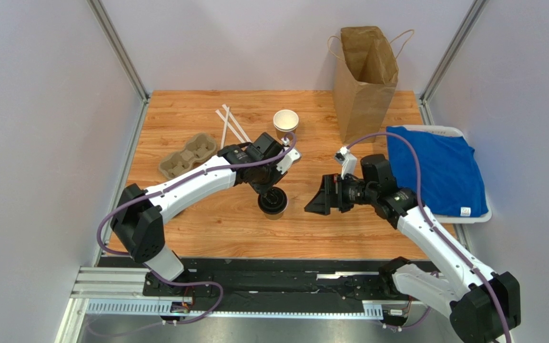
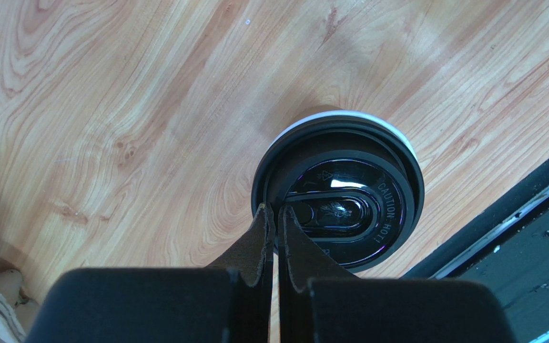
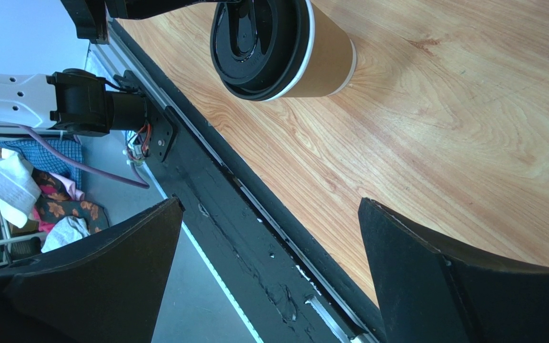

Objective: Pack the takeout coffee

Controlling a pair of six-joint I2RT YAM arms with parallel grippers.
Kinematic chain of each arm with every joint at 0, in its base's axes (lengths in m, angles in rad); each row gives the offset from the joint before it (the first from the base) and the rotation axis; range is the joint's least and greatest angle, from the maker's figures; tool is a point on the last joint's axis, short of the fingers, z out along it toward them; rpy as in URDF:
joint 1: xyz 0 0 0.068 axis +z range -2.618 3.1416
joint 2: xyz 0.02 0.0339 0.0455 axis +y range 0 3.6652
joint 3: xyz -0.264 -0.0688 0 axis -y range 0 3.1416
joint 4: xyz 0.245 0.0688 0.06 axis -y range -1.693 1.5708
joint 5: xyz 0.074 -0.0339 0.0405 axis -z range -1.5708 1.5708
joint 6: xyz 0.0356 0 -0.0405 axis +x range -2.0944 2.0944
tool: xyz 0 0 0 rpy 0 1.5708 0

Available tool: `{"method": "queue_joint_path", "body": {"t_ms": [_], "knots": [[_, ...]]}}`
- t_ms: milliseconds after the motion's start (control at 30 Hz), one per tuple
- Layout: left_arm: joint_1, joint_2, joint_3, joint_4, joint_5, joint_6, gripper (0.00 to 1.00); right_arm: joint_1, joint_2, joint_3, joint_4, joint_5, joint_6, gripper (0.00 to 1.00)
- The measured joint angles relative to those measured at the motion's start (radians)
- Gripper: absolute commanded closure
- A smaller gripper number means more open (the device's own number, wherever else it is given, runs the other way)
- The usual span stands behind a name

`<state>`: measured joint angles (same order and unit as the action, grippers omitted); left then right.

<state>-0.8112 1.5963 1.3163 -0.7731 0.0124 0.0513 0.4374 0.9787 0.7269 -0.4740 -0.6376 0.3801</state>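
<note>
The cup's white rim (image 2: 342, 112) can be seen past the black lid's edge across from my left gripper, so next I back away and push on the lid's top (image 1: 274, 199) with both grippers.
The takeout coffee (image 1: 272, 203) stands upright on the wooden table near the front middle: a brown paper cup with a black lid. My left gripper (image 1: 269, 190) is right above it, shut. In the left wrist view its fingertips (image 2: 276, 211) rest together on the near rim of the lid (image 2: 349, 207). My right gripper (image 1: 319, 199) is open and empty, just right of the cup and pointing at it. In the right wrist view the cup (image 3: 324, 53) sits ahead of the wide-open gripper (image 3: 270, 236). The brown paper bag (image 1: 365, 71) stands open at the back.
A lidless brown cup (image 1: 285, 121) stands behind the left gripper. Behind the left arm lie white sticks (image 1: 231, 125) and a pulp cup carrier (image 1: 188, 156). A blue cloth (image 1: 435, 168) lies on a white tray at the right. The black front rail (image 3: 256, 236) borders the table.
</note>
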Motion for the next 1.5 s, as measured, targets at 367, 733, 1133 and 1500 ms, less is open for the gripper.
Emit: {"method": "queue_joint_path", "body": {"t_ms": [367,733,1133,1500], "knots": [[0.0,0.016,0.0,0.008,0.001,0.0,0.96,0.0,0.004,0.0,0.0,0.0,-0.011,0.0],[0.0,0.024,0.0,0.007,-0.002,0.003,0.6,0.0,0.02,0.009,0.001,-0.001,-0.016,0.0],[0.046,-0.163,0.006,-0.031,0.105,0.014,0.09,0.0,0.097,0.08,0.027,-0.057,-0.017,0.3],[0.349,-0.336,-0.3,0.198,0.739,-0.242,0.47,0.096,0.334,0.188,0.159,-0.156,0.116,0.67]]}}
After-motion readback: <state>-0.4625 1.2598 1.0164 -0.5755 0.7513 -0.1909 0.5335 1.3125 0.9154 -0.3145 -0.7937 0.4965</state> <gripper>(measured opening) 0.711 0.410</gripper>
